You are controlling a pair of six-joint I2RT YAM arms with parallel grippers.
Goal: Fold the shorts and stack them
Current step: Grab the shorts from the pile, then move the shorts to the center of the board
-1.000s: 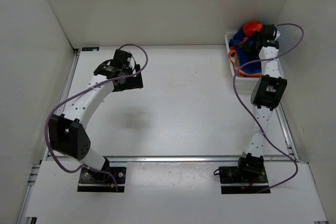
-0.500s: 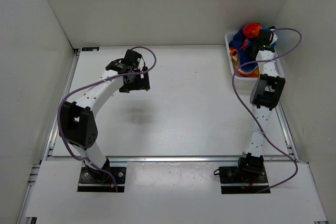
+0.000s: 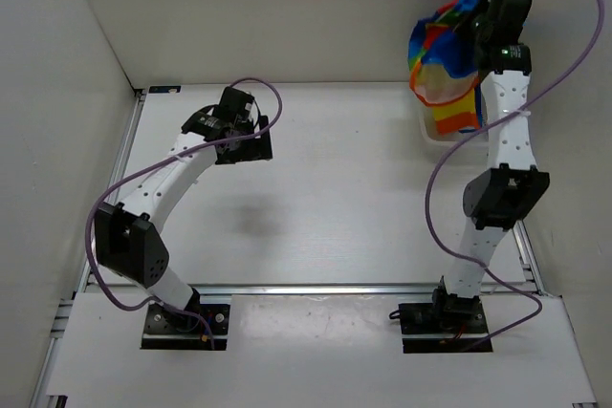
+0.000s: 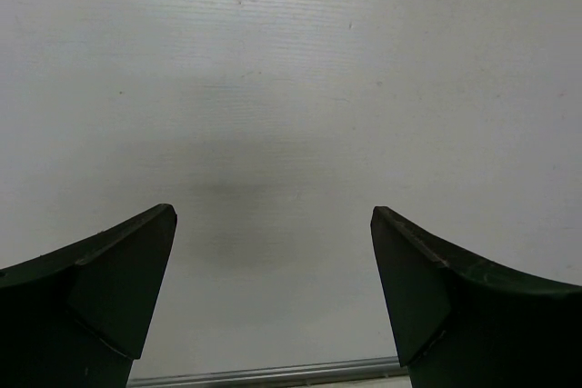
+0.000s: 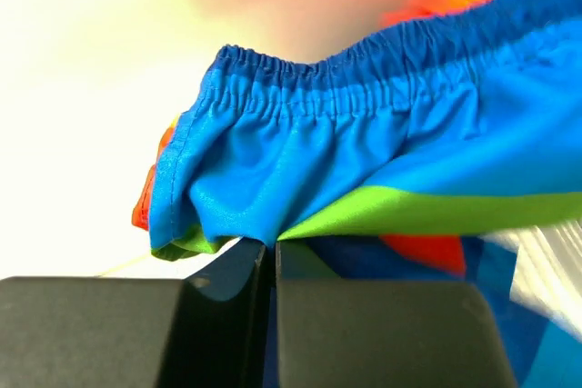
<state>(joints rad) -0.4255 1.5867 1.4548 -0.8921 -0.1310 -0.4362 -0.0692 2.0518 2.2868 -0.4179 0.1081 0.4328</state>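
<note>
The shorts are hanging over the basket [image 3: 446, 66], a long way from my left gripper. My right gripper should first lay them across the table's middle [image 3: 330, 183], and then my left gripper should take hold.
Rainbow-striped shorts [image 3: 442, 59] hang in the air at the far right, above the white basket [image 3: 430, 131]. My right gripper [image 3: 483, 21] is shut on them and holds them high by the back wall. The right wrist view shows the blue gathered cloth of the shorts [image 5: 364, 134] pinched between the closed jaws of that gripper [image 5: 273, 247], with a green stripe beside it. My left gripper [image 3: 251, 145] hovers open over the bare table at the far left of centre. Its fingers [image 4: 118, 270] stand wide apart with nothing between them.
White walls close in the table on the left, back and right. A metal rail [image 3: 335, 288] runs along the near edge in front of the arm bases. The basket sits in the far right corner, partly hidden by the hanging cloth.
My right gripper has shut on the shorts in the basket and lifted them up high. My left arm shifted slightly over the table, its gripper still open.
</note>
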